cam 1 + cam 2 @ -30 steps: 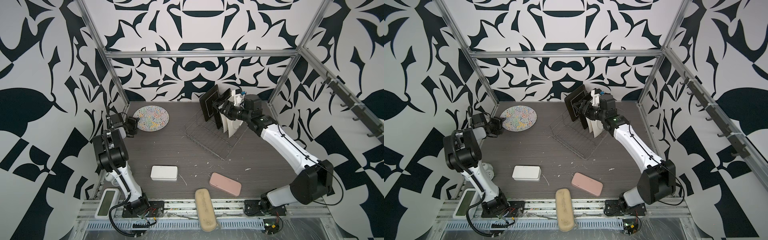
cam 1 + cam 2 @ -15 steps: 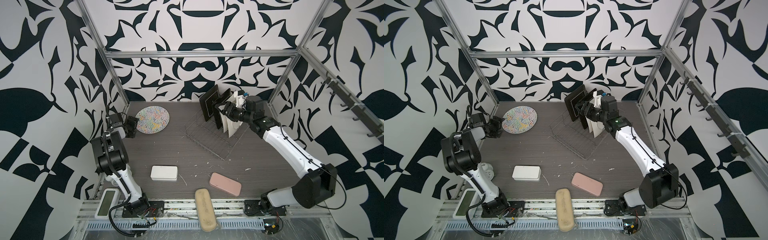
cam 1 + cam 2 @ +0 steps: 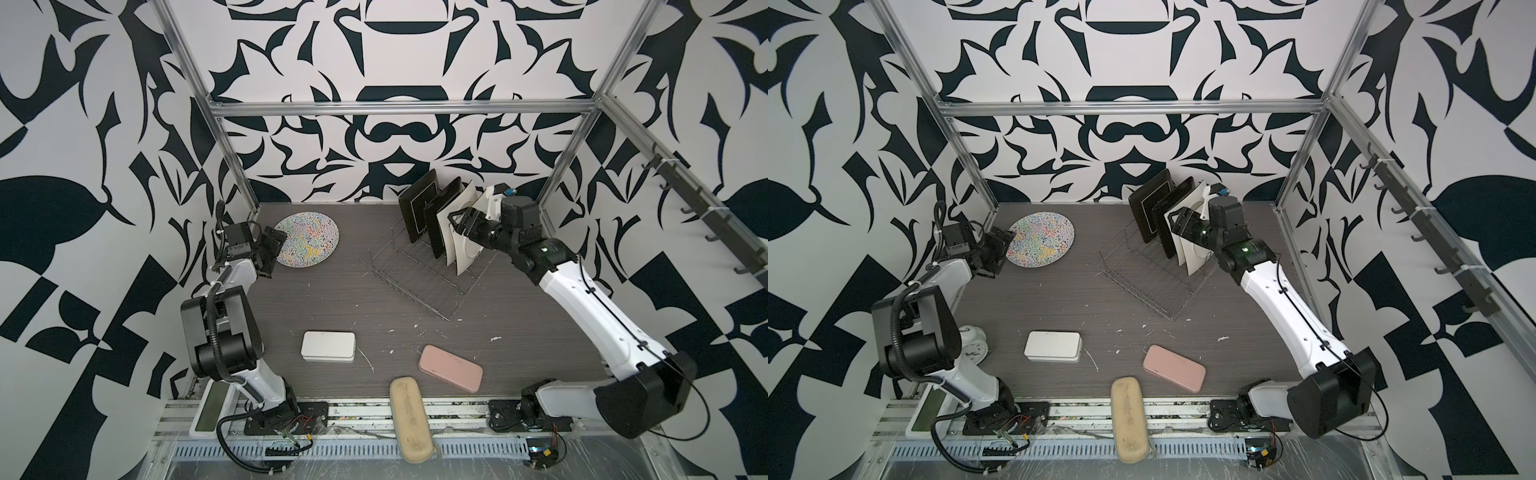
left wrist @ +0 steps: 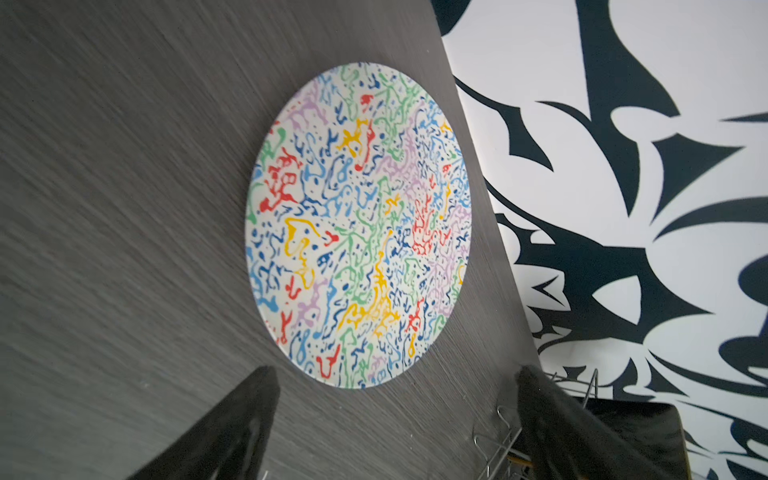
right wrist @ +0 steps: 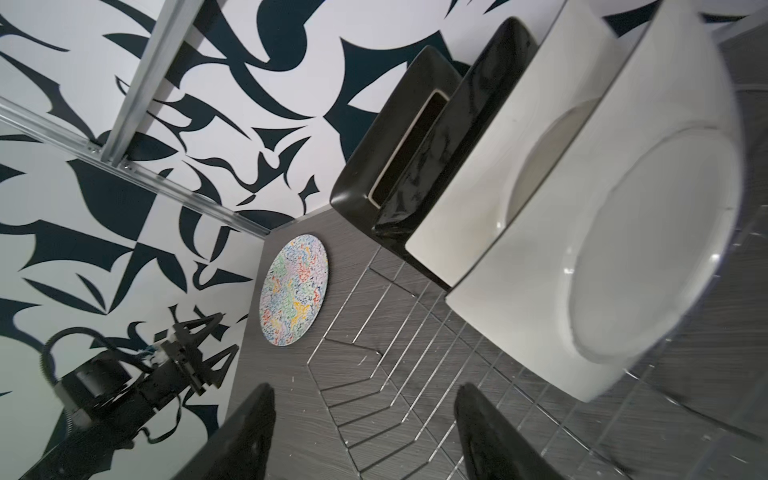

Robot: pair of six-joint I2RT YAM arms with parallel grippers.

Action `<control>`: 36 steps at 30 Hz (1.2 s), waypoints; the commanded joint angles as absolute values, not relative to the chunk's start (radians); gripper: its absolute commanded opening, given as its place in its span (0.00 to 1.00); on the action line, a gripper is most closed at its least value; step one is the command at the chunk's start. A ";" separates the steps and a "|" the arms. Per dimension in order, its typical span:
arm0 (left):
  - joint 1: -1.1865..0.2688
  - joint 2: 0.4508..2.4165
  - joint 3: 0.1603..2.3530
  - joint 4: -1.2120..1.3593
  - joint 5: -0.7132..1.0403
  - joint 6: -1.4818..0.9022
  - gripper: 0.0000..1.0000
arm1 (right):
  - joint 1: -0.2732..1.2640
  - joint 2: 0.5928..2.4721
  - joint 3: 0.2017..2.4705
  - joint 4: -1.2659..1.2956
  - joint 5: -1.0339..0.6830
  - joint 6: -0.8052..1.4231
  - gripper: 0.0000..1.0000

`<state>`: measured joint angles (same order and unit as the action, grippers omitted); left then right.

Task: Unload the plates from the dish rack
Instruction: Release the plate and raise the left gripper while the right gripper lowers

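My right gripper needs to swing round to the plate's front edge (image 5: 518, 352) and straddle it, because the gripper faces the broad back of the nearest white-backed plate (image 5: 652, 240).
The round squiggle plate (image 3: 307, 240) (image 4: 357, 224) lies flat on the table at the back left. My left gripper (image 3: 276, 245) (image 4: 395, 374) stands open just off its rim, touching nothing. The wire dish rack (image 3: 419, 274) holds two black square plates (image 3: 417, 208) (image 5: 399, 137) and two white-backed plates (image 3: 469, 253) (image 5: 623, 249), all on edge at its far end. My right gripper (image 3: 455, 220) (image 5: 365, 390) hovers open beside the upper part of the nearest white-backed plate. Only rack wires and table show between its fingers.
A white tin (image 3: 328, 346), a pink case (image 3: 451, 368) and a beige case (image 3: 409, 415) lie toward the table's front edge. A small clock (image 3: 974, 345) stands by the left arm's base. Patterned walls and metal frame posts close in the back and sides.
My left gripper has opened wider beside the round plate, which has settled flat on the table. The right gripper has shifted slightly at the white-backed plates.
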<state>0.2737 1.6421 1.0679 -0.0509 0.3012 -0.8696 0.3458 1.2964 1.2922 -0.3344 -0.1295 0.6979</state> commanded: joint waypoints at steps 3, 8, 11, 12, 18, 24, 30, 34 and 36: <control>0.229 1.563 1.053 -0.117 0.317 -0.799 0.94 | 0.385 1.231 1.293 -0.429 0.156 0.629 0.69; 0.196 1.489 1.038 -0.150 0.347 -0.764 0.94 | 0.520 1.273 1.348 -0.531 0.487 0.574 0.72; 0.193 1.447 1.027 -0.191 0.375 -0.733 0.94 | 0.623 1.347 1.405 -0.602 0.707 0.571 0.74; 0.193 1.433 1.023 -0.202 0.384 -0.725 0.94 | 0.647 1.380 1.430 -0.632 0.760 0.580 0.75; 0.193 1.362 0.988 -0.236 0.408 -0.702 0.94 | 0.703 1.573 1.575 -0.824 0.925 0.718 0.76; 0.193 1.336 0.995 -0.265 0.422 -0.692 0.94 | 0.719 1.711 1.653 -0.912 1.044 0.753 0.74; 0.193 1.330 1.005 -0.271 0.430 -0.699 0.94 | 0.720 1.775 1.650 -0.886 1.020 0.730 0.70; 0.192 1.327 1.009 -0.273 0.430 -0.701 0.94 | 0.721 1.804 1.648 -0.852 1.000 0.717 0.70; 0.192 1.324 1.008 -0.274 0.431 -0.701 0.94 | 0.719 1.827 1.655 -0.844 1.017 0.708 0.69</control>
